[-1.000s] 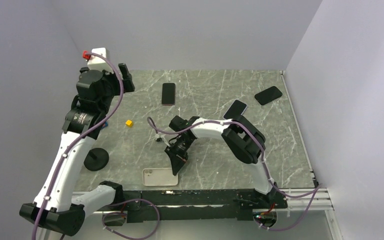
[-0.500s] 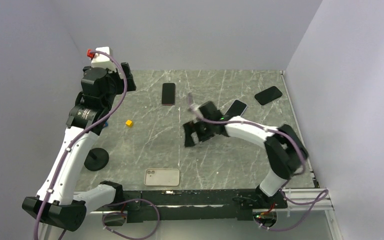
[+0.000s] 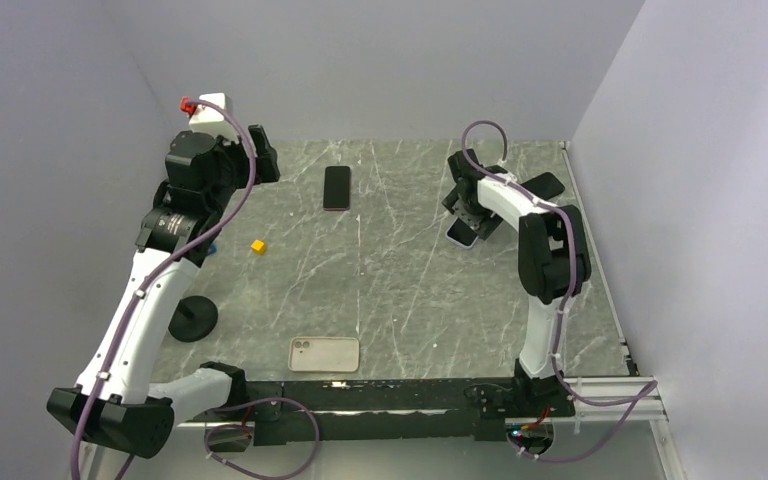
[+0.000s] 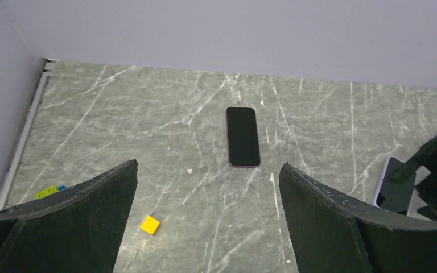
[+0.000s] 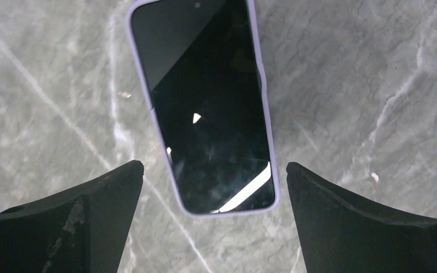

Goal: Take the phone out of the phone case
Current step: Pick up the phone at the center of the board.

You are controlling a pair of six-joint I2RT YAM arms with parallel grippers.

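The phone in the lavender case (image 3: pixel 462 233) is far from my left gripper, so next my right gripper raises it over the marble table's middle (image 3: pixel 398 240) for both to hold.
A phone in a lavender case (image 5: pixel 205 108) lies screen up on the marble table at the far right (image 3: pixel 460 236). My right gripper (image 5: pixel 214 165) hovers just above its near end, open, with one finger on either side and nothing held. It stands at the far right of the top view (image 3: pixel 470 218). My left gripper (image 3: pixel 263 165) is raised at the far left, open and empty (image 4: pixel 208 165). A beige case (image 3: pixel 324 353) lies flat by the near edge.
A dark phone with a pinkish rim (image 4: pixel 243 136) lies at the far middle (image 3: pixel 337 187). Another black phone (image 3: pixel 538 189) lies at the far right. A yellow cube (image 3: pixel 257 246) and a black round disc (image 3: pixel 193 318) are on the left. Walls close in three sides.
My right gripper opened, left the beige case at the near edge and swung to the far right over the lavender-cased phone. The left arm barely moved.
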